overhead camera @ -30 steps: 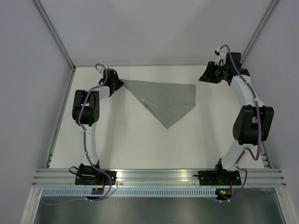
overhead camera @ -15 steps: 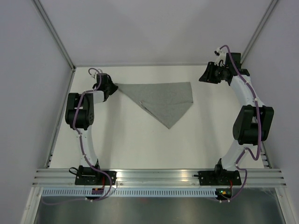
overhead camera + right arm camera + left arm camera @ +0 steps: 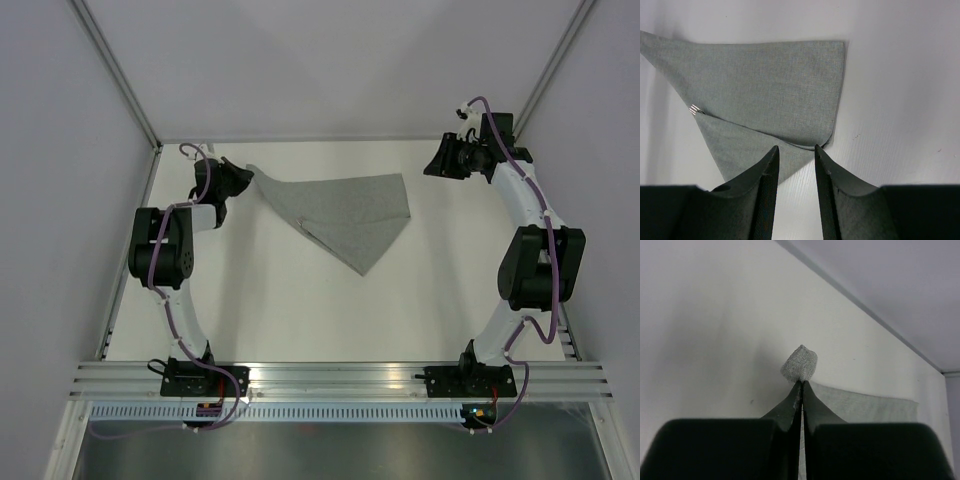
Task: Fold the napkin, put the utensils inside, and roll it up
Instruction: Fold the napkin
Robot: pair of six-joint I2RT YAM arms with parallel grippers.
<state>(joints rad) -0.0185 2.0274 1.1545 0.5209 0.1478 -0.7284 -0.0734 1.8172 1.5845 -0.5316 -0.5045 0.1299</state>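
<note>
My left gripper should keep carrying the napkin's corner (image 3: 253,170) over the utensils and let it go on the folded flap (image 3: 347,240), since its fingers pinch the corner's tip and the flap lies clear.
The grey napkin (image 3: 345,210) lies folded on the white table at the back middle, one flap laid over the other, and its left corner is pulled up at the back left. My left gripper (image 3: 243,178) is shut on that corner; a small tuft of napkin (image 3: 800,365) sticks out past the closed fingertips. The utensils are tucked inside the fold; only a silvery tip (image 3: 694,110) pokes out at the left fold edge. My right gripper (image 3: 795,148) hangs open above the table to the right of the napkin (image 3: 770,85), holding nothing. It also shows at the back right (image 3: 440,160).
White walls close in the table at the back and sides, with a metal frame post (image 3: 115,70) at the back left. The aluminium rail (image 3: 330,378) carrying both arm bases runs along the near edge.
My left gripper has lifted the napkin's left corner up off the table and a little to the left. The right arm has barely moved.
</note>
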